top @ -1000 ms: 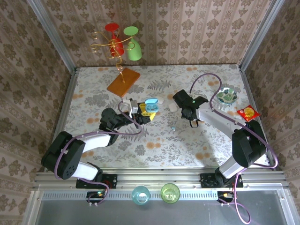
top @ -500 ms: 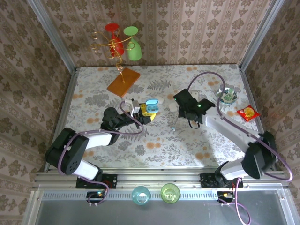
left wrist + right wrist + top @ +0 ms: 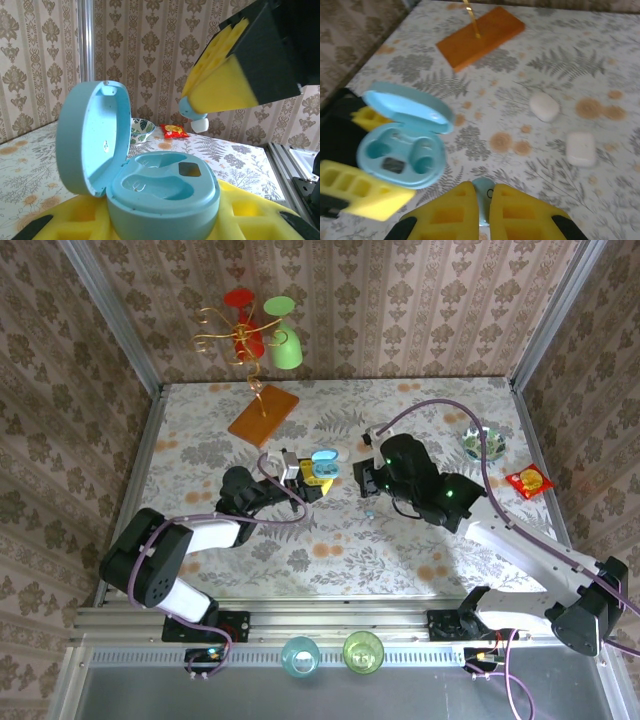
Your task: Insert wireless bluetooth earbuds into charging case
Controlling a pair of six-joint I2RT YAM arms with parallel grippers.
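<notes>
I should keep moving my right gripper to the nearer hole [image 3: 423,159] and let go of the earbud once it sits in there, because the earbud's white tip [image 3: 200,125] hangs down and the case's holes are open.
The pale blue charging case [image 3: 322,466] stands with its lid open, and my left gripper [image 3: 305,483] is shut on its base. In the left wrist view the case [image 3: 160,185] sits between the yellow pads [image 3: 260,212], and both wells look empty. My right gripper [image 3: 368,483] hovers just right of the case. It is shut on a pale blue earbud [image 3: 484,189], which is pinched between its yellow fingertips [image 3: 455,205]. The left wrist view shows that earbud [image 3: 191,113] hanging above the case under the right gripper's yellow finger [image 3: 225,75].
Two white pebble-like cases [image 3: 544,106] [image 3: 581,148] lie on the table beyond the right gripper. An orange wooden base [image 3: 263,416] carries a wire cup stand at the back left. A patterned bowl [image 3: 482,444] and a red snack packet [image 3: 528,481] sit at the right.
The right arm has swung left and stretched out, bringing its gripper with the earbud close beside the open case. The left gripper and the case have stayed put.
</notes>
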